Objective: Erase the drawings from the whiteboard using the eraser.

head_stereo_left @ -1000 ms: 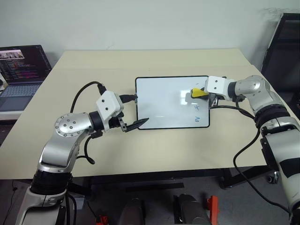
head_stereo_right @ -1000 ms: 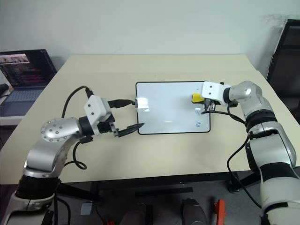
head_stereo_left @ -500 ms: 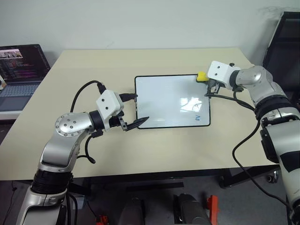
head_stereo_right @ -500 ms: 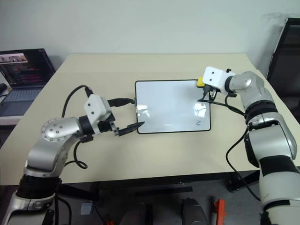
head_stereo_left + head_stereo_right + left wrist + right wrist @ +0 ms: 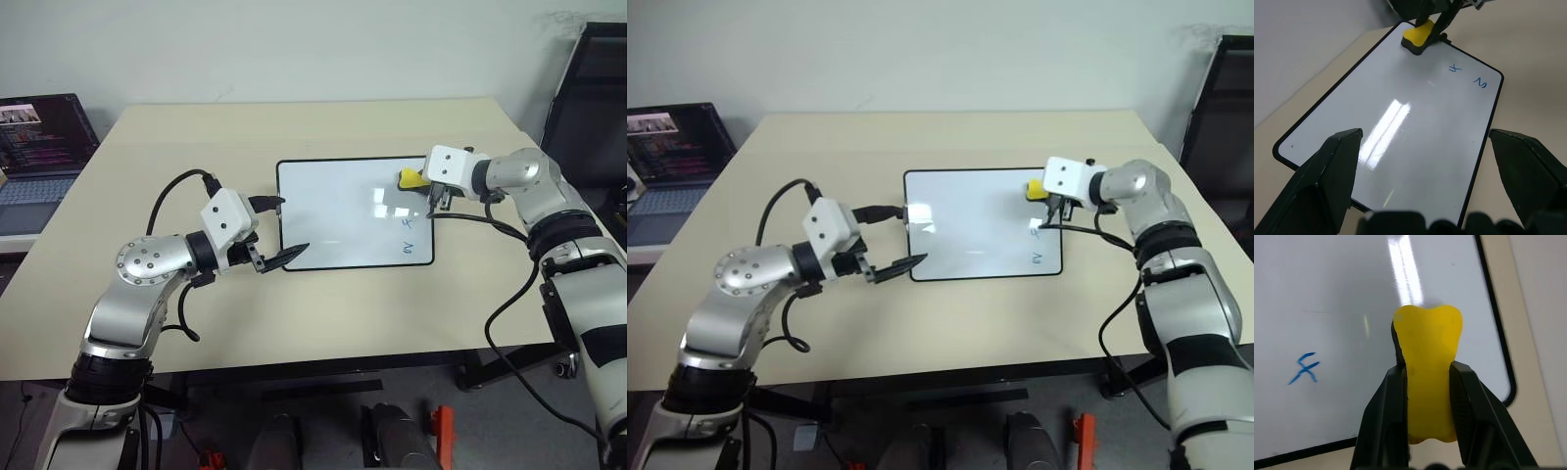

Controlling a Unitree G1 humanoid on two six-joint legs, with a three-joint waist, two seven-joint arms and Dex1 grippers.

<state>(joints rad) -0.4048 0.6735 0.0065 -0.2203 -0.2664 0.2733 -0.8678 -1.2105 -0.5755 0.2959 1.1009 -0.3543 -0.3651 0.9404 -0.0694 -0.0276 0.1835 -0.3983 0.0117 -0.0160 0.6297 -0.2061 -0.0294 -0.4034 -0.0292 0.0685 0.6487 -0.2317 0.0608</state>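
Note:
The eraser (image 5: 409,179) sits on clean board past the cross-like squiggle, so the robot's right gripper should lift the eraser clear and wipe nearer the robot, going over the blue cross (image 5: 408,222) first.
The whiteboard (image 5: 333,211) lies flat in the middle of the tan table. Two blue drawings remain near its right short edge: a cross-like squiggle (image 5: 412,221) and, nearer me, a zigzag (image 5: 409,248). My right gripper (image 5: 419,182) is shut on the yellow eraser (image 5: 409,178), which rests on the board near its far right corner, just beyond the cross (image 5: 1303,368). My left gripper (image 5: 291,227) stands open at the board's left short edge, its black fingers (image 5: 1332,166) spread wide over the near left corner.
An open laptop (image 5: 44,137) sits at the far left beside the table. A black chair (image 5: 588,88) stands past the table's right edge. Bare tabletop (image 5: 323,313) lies in front of the board and behind it.
My right gripper swept the eraser out to the board's far right corner, then came back onto the board above the cross. The left arm has kept still, and both blue marks look unchanged.

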